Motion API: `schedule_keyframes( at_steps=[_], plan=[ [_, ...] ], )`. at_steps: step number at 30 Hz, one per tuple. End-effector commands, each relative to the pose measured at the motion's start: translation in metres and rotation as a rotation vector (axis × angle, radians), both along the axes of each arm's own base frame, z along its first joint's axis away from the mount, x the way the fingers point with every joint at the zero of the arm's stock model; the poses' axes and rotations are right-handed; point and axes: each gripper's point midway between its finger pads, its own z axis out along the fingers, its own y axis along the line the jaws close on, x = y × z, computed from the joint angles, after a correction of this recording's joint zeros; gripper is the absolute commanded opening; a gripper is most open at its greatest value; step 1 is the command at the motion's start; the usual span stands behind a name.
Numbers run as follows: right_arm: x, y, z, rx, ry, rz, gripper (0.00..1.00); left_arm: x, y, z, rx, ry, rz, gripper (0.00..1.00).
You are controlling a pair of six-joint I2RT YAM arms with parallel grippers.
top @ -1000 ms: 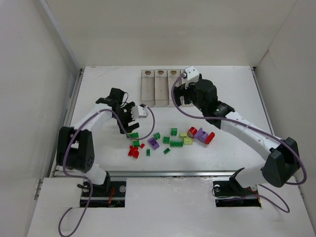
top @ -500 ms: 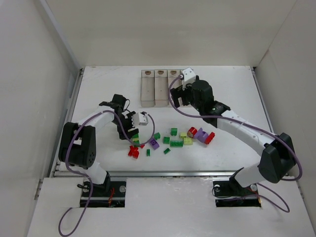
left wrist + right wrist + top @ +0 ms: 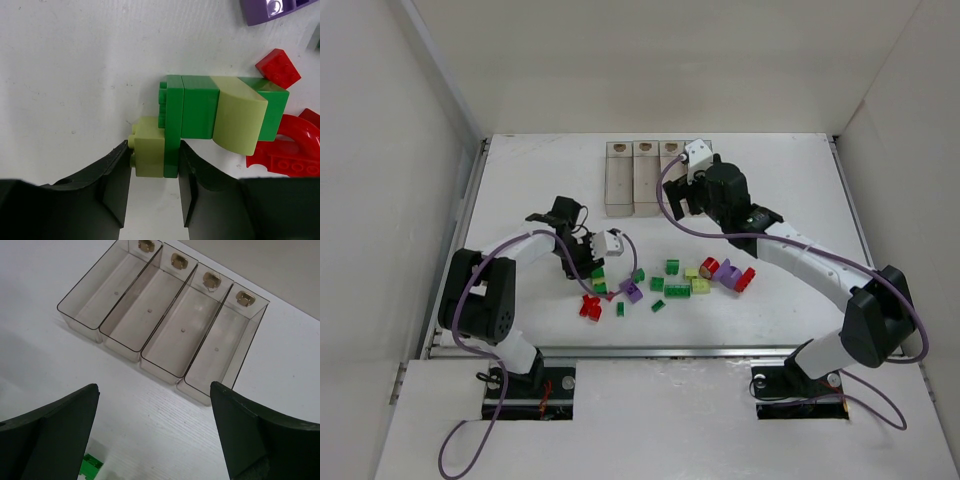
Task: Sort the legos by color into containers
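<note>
The cluster in the robot's left gripper is made of joined green and yellow-green legos [image 3: 216,107], so the robot should raise it and the right gripper should pull its far three legos [image 3: 274,106] off, still joined together.
Legos lie scattered on the white table in red [image 3: 590,306], purple [image 3: 631,291], green [image 3: 672,266] and yellow-green [image 3: 700,285]. My left gripper [image 3: 588,262] is down at the pile's left end. In the left wrist view its fingers [image 3: 153,150] press on both sides of a joined green and yellow-green lego cluster [image 3: 200,112] that rests on the table. The four clear containers [image 3: 619,185] stand in a row at the back and look empty [image 3: 165,371]. My right gripper [image 3: 678,198] hovers in front of them, open [image 3: 154,387], with nothing between its fingers.
More legos lie right of centre: a red round piece [image 3: 709,266], a purple one [image 3: 726,271], a red one [image 3: 746,279]. Red bricks [image 3: 290,150] touch the gripped cluster's far end. White walls enclose the table on three sides.
My left gripper came down and right onto the pile's left end and closed its jaws around the green and yellow-green cluster. The right gripper drifted slightly left near the bins.
</note>
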Motion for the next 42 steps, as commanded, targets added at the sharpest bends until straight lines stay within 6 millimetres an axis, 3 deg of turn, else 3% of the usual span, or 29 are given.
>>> schedule_keyframes(
  at_steps=[1,5,7,9,10,12,13,16,17,19,20,24,26,28,30,35,38,42],
  plan=[
    [0.004,0.004,0.029,0.03,-0.066,0.0,0.97,-0.013,-0.003,0.002,-0.026,0.037,0.039,0.03],
    [0.004,0.005,0.043,0.064,-0.081,-0.006,0.97,0.005,-0.011,0.017,-0.069,0.006,0.142,0.0],
    [0.003,0.006,0.051,0.092,-0.087,0.006,0.97,0.027,-0.018,0.037,-0.119,-0.025,0.25,0.0],
    [-0.001,0.005,0.078,0.165,-0.113,0.041,0.97,0.048,-0.018,0.055,-0.168,-0.055,0.349,0.0],
    [-0.004,0.005,0.085,0.195,-0.104,0.078,0.97,0.066,-0.018,0.076,-0.196,-0.097,0.402,0.0],
    [-0.009,-0.002,0.108,0.251,-0.129,0.088,0.97,0.081,-0.022,0.101,-0.25,-0.099,0.546,0.0],
    [-0.008,-0.001,0.113,0.256,-0.137,0.088,0.94,0.097,-0.026,0.124,-0.288,-0.128,0.592,0.0],
    [-0.013,0.0,0.129,0.25,-0.172,0.126,0.9,0.112,-0.037,0.155,-0.379,-0.081,0.742,0.0],
    [-0.016,0.009,0.126,0.24,-0.158,0.182,0.89,0.121,-0.041,0.179,-0.42,-0.098,0.766,0.0],
    [-0.016,0.021,0.124,0.206,-0.152,0.254,0.83,0.13,-0.045,0.195,-0.457,-0.082,0.816,0.0],
    [-0.017,0.025,0.123,0.198,-0.147,0.282,0.81,0.134,-0.052,0.218,-0.516,-0.085,0.82,0.0],
    [-0.03,0.053,0.128,0.163,-0.181,0.48,0.69,0.121,-0.073,0.237,-0.598,0.008,0.745,0.0],
    [-0.035,0.063,0.137,0.149,-0.215,0.538,0.69,0.11,-0.084,0.249,-0.651,0.06,0.689,0.0],
    [-0.043,0.077,0.139,0.134,-0.234,0.588,0.75,0.103,-0.089,0.255,-0.68,0.084,0.663,0.0],
    [-0.043,0.081,0.139,0.105,-0.259,0.605,0.83,0.1,-0.091,0.253,-0.685,0.107,0.665,0.0],
    [-0.046,0.095,0.129,0.094,-0.248,0.66,0.83,0.096,-0.097,0.265,-0.725,0.138,0.65,0.0],
    [-0.038,0.096,0.12,0.078,-0.233,0.619,0.75,0.094,-0.098,0.269,-0.734,0.136,0.64,0.0],
    [-0.034,0.1,0.12,0.077,-0.232,0.619,0.72,0.089,-0.105,0.271,-0.732,0.144,0.621,0.0]
  ],
)
